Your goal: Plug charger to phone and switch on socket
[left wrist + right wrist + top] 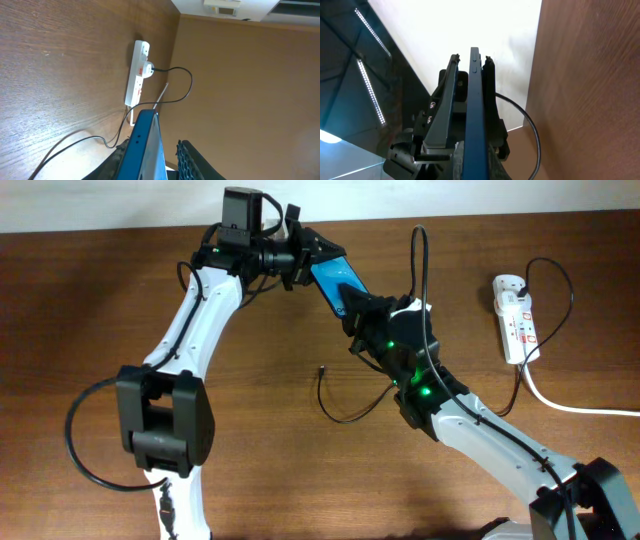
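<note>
My right gripper is over the phone's charging end [350, 295], so my left gripper should hold the phone's far end while my right gripper opens and takes the charger's plug tip [322, 369].
The phone [335, 278], blue-screened, is held in the air above the table's far middle, between both grippers. My right gripper [352, 308] is shut on its near end; the right wrist view shows the phone [475, 100] edge-on in those jaws [472, 162]. My left gripper [305, 255] is round its far end. In the left wrist view one finger touches the phone [147, 150] and the other stands apart, so this gripper [156, 146] is open. The charger [350, 418] lies looped on the table, its plug tip free. The socket [517, 320] lies at the right and shows in the left wrist view [137, 75].
The charger's adapter sits in the socket's far end, its black cable [185, 80] arcing round it. A thick white cord [570, 405] runs from the socket off the right edge. The right arm [470, 420] crosses the table's middle right above the cable.
</note>
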You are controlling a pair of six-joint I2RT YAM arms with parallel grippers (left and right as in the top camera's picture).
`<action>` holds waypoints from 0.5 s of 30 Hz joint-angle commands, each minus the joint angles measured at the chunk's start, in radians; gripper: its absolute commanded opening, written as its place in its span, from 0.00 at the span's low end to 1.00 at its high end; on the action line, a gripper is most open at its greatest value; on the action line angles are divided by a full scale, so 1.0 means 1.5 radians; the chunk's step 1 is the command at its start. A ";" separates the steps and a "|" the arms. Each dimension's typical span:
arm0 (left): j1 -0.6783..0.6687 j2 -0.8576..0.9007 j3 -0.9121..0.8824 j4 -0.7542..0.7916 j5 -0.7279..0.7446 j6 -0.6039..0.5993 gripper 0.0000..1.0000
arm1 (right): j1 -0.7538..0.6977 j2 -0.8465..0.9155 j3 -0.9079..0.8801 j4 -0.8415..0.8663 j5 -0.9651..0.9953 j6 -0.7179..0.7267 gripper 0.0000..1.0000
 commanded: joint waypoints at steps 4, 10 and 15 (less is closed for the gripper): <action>-0.014 -0.003 0.009 0.005 0.040 0.001 0.27 | 0.006 -0.003 0.012 -0.005 0.026 -0.004 0.04; -0.014 -0.003 0.009 0.005 0.056 0.001 0.14 | 0.006 -0.003 0.012 -0.005 0.026 -0.004 0.04; -0.014 -0.003 0.009 0.005 0.057 0.001 0.02 | 0.006 -0.003 0.012 -0.005 0.026 -0.004 0.04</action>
